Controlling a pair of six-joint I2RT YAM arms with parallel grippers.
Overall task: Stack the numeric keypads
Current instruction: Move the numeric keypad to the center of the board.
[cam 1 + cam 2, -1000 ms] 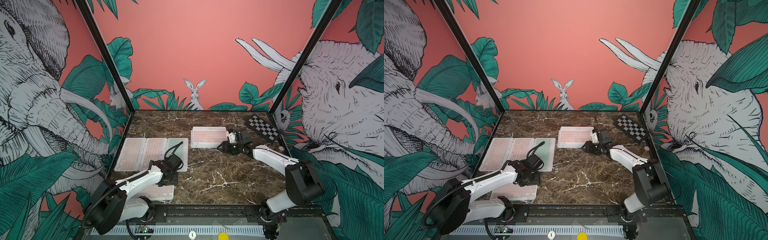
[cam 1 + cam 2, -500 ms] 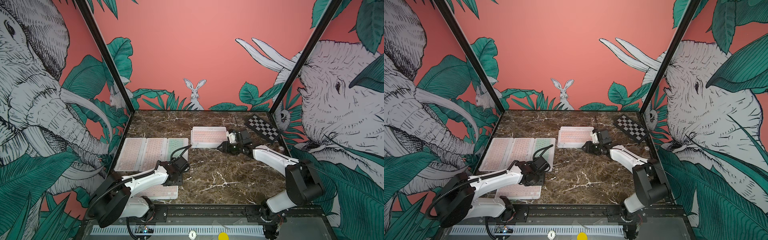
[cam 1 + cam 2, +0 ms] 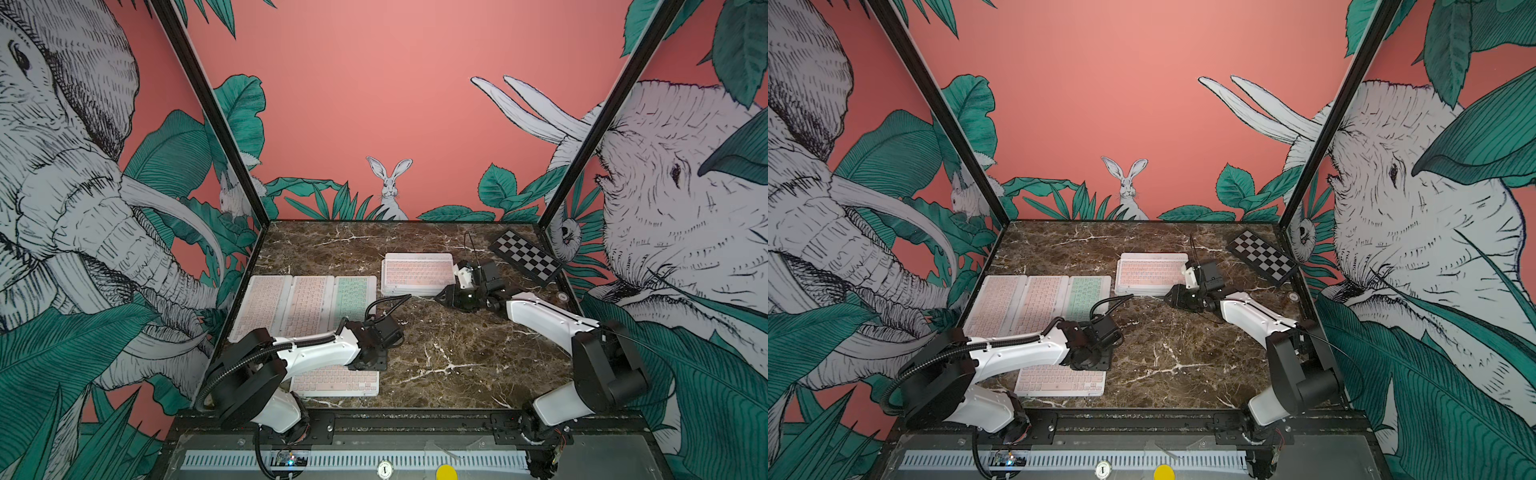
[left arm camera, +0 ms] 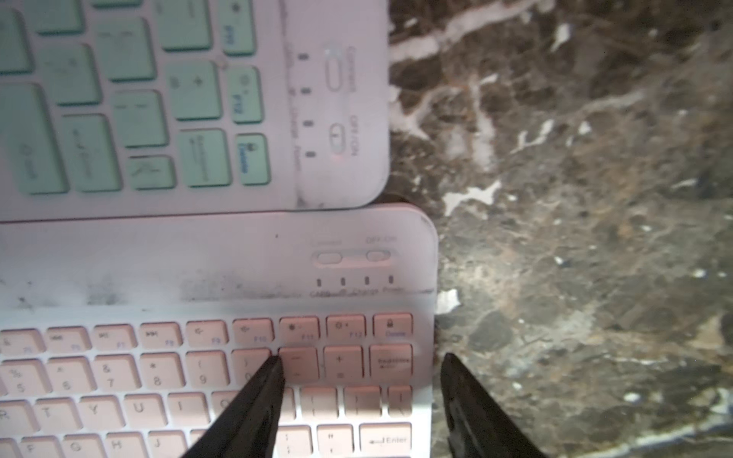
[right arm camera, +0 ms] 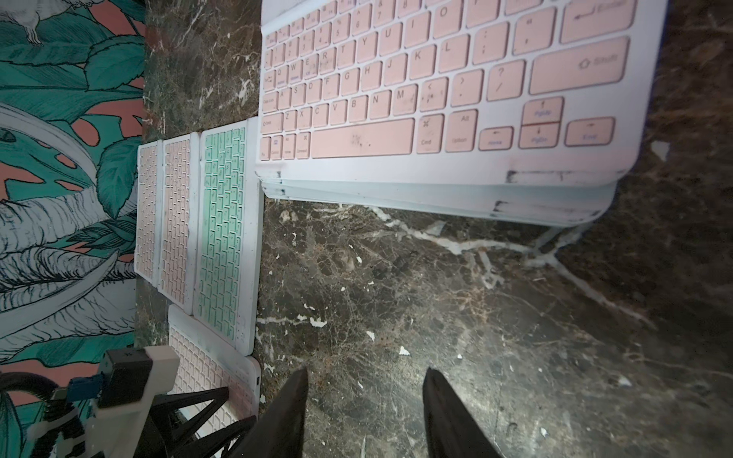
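Note:
The single pink keypad rests against the mint green keypad's end [image 4: 328,208], so I should slide it out to the open marble [image 3: 436,352] with my left gripper before stacking.
A stack of pink keyboards [image 3: 417,274] [image 3: 1152,272] [image 5: 436,79] lies at mid-table. At the left, two pink keyboards [image 3: 266,305] [image 3: 309,303] and a mint green one [image 3: 353,297] [image 4: 119,99] lie side by side. A single pink keyboard [image 3: 336,380] [image 4: 158,376] lies at the front. My left gripper [image 3: 372,359] [image 4: 363,357] is open over its right end, one finger on the keys and the other above the table past the edge. My right gripper [image 3: 446,295] [image 5: 367,370] is open over bare marble beside the stack, with nothing between its fingers.
A black-and-white checkered board [image 3: 525,257] lies at the back right corner. Printed walls enclose the marble table [image 3: 457,357] on three sides. The left arm's cable [image 3: 390,301] loops over the near end of the green keyboard.
My left gripper has moved to the right, and the front pink keyboard has slid along with it. The right arm has not moved.

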